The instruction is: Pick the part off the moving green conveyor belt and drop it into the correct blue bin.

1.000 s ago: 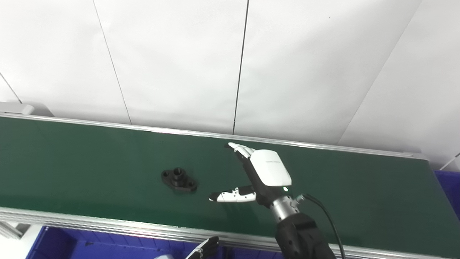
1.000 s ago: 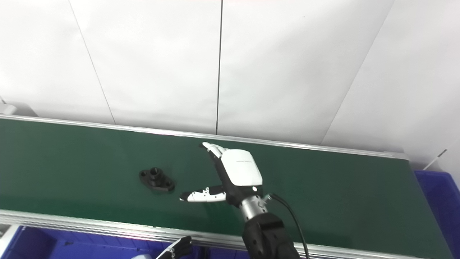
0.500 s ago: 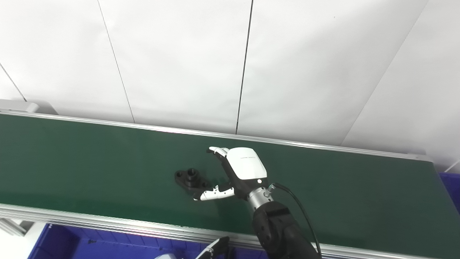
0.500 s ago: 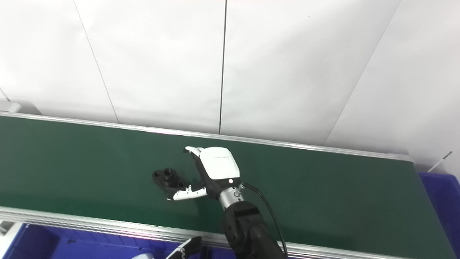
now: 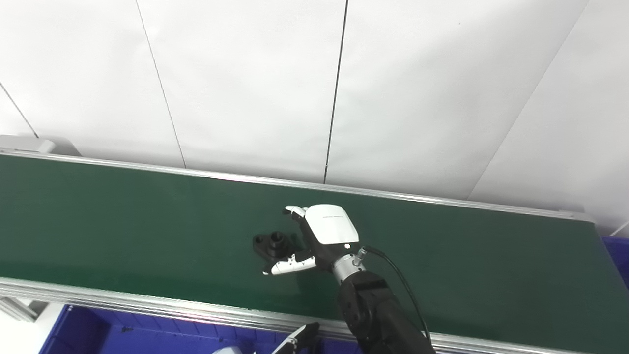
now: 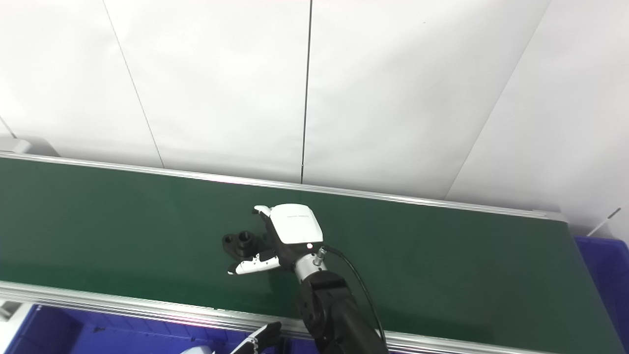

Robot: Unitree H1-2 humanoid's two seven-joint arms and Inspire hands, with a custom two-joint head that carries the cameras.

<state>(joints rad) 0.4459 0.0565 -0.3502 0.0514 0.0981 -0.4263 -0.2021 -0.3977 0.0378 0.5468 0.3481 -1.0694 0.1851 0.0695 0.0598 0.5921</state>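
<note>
I expect the black flanged part to show a hole clear through it when I lift it, because a dark round opening tops the part's raised middle.
A black flanged part with a raised round hub lies on the green conveyor belt. My right hand is open, low over the belt, with the part between its thumb and its fingers; the part's right end is hidden behind the hand. It also shows in the right eye view with the part. My left hand peeks in at the bottom edge, only its dark fingertips visible.
Blue bins sit below the belt's near rail at the bottom left and past the belt's right end. A silver rail runs along the near edge. White wall panels stand behind the belt.
The part has ridden rightward on the belt into my right hand. My right hand moved left and lower, and now brackets the part. The camera shifted a little.
</note>
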